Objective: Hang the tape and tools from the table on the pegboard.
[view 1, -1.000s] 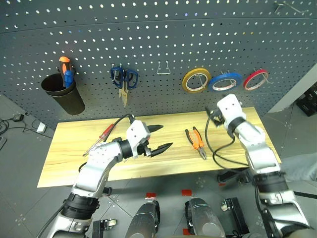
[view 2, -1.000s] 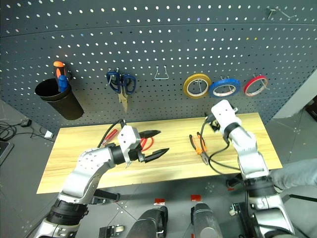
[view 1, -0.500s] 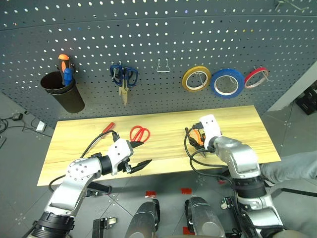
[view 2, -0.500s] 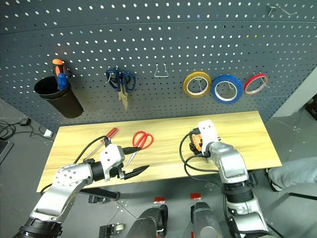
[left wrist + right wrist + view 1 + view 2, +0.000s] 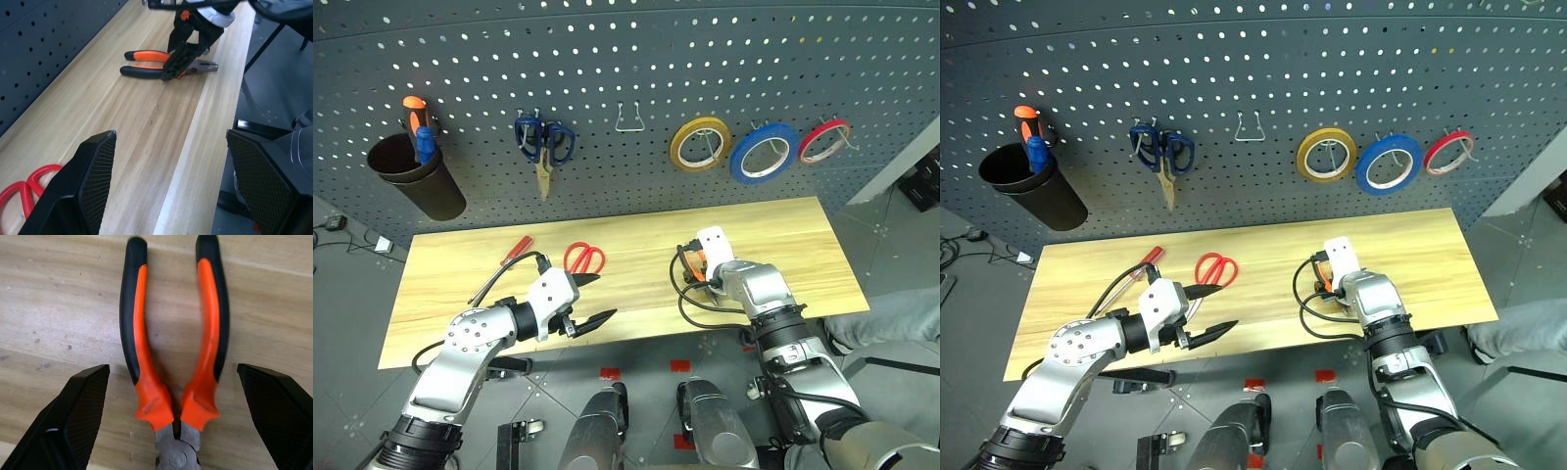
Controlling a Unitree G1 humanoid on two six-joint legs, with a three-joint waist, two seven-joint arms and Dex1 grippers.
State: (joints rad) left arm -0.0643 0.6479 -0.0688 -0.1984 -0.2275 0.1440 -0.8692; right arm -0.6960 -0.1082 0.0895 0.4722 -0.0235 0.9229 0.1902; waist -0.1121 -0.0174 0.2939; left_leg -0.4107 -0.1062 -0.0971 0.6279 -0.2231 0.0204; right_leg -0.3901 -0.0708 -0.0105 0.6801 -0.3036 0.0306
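The pliers' handles (image 5: 201, 396) spread wider past the metal joint (image 5: 177, 454), so I expect the pliers to catch in the empty wire hook and hang with their jaws down when I lower them.
The blue tape (image 5: 763, 155) hangs on a hook of the pegboard (image 5: 607, 59). On the table (image 5: 783, 245) lie the red-handled scissors (image 5: 581, 259), the red-handled screwdriver (image 5: 514, 252) and the orange-and-black pliers (image 5: 173, 347). My right gripper (image 5: 171, 368) stands open just above the pliers. One finger (image 5: 73, 416) is on each side of the handles, and neither touches them. My left gripper (image 5: 604, 299) hangs open and empty at the table's front edge, just in front of the scissors.
A yellow tape ring (image 5: 700, 144) and a red one (image 5: 824, 141) flank the blue tape. Blue-handled scissors (image 5: 543, 147) and an empty wire hook (image 5: 627, 117) are further left. A black cup (image 5: 416, 181) holding orange and blue tools hangs at far left.
My right gripper has come down from below the hanging tapes and tipped over the pliers. My left gripper has drawn back to the table's front edge. The camera has tilted down.
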